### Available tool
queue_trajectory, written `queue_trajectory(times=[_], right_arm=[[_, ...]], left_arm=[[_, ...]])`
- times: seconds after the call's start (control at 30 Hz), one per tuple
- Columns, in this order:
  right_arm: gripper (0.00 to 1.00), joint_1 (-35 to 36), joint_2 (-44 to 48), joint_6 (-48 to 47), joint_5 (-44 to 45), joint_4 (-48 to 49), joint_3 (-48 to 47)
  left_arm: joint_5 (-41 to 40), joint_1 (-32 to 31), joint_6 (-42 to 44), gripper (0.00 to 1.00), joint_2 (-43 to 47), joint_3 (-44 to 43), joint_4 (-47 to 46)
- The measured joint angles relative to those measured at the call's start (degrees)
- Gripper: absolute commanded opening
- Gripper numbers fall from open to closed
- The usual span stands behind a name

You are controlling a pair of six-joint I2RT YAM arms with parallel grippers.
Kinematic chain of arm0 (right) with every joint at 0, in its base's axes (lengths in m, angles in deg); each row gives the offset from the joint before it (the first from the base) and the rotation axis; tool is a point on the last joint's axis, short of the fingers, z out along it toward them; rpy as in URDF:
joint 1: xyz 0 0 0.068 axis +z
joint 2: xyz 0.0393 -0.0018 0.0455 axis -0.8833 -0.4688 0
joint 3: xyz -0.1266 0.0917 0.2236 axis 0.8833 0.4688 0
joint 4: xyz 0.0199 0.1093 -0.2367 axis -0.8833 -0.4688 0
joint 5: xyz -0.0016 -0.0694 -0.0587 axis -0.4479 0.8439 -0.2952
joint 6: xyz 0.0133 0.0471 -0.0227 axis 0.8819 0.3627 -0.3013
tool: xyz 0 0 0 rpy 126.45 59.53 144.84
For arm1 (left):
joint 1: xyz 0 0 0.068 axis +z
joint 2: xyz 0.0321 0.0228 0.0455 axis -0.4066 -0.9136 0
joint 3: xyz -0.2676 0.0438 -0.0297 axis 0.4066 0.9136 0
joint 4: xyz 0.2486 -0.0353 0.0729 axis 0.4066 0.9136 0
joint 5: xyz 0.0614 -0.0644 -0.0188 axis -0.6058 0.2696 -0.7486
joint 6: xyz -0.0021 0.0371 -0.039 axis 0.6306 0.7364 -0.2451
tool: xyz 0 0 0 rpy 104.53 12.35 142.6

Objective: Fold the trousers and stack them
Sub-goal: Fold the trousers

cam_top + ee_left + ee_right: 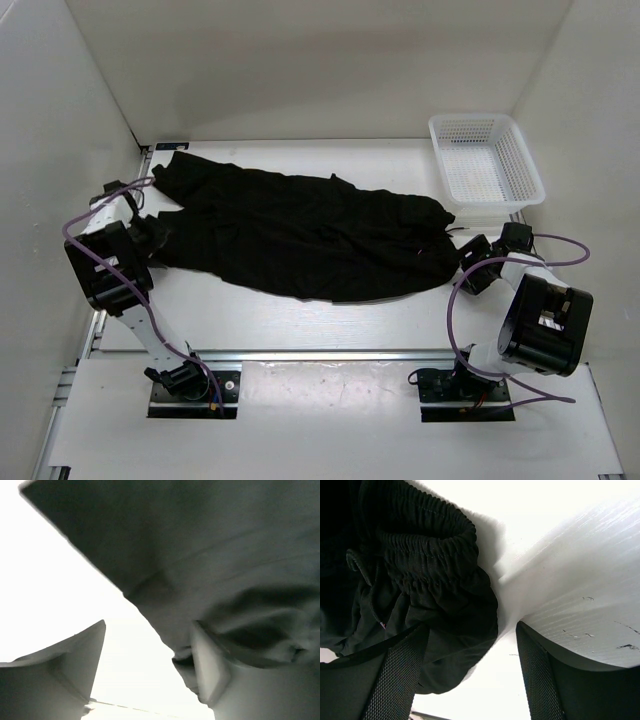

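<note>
I should move further over the cloth (186, 238) before I grip and fold the near leg, since only my left gripper's inner finger meets the near leg's edge (167, 632).
The black trousers (300, 230) lie spread flat across the table (300, 325), leg ends at the left and elastic waistband at the right. My left gripper (157, 233) is open at the leg ends. In the left wrist view the cloth (215, 565) lies beneath its right finger (210, 667), and the left gripper (148, 626) grips nothing. My right gripper (470, 264) is open at the waistband end. In the right wrist view the gathered waistband (425, 565) lies beyond the left finger (395, 677) of the right gripper (472, 627), with trouser cloth between the fingers.
A white plastic mesh basket (484, 119) stands at the back right corner. White walls close in the table at the left, back and right. The arm bases sit on a rail at the near edge (320, 355).
</note>
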Motion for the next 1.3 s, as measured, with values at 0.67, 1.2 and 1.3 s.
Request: queue_trajectory(times=[0.67, 1.2, 1.3], right_arm=[[0.81, 0.0, -0.2, -0.8, 0.0, 1.1, -1.4], [0.84, 0.0, -1.0, -0.9, -0.4, 1.2, -2.5], [0.86, 0.0, -1.9, -1.0, -0.5, 1.3, -2.7]], left_arm=[[-3.3, -2.2, -1.0, 0.11, -5.2, 1.2, -0.8], [-7.4, -2.3, -0.5, 0.79, -2.0, 1.0, -1.6], [-7.3, -2.3, -0.5, 0.75, -4.3, 0.7, -2.2]])
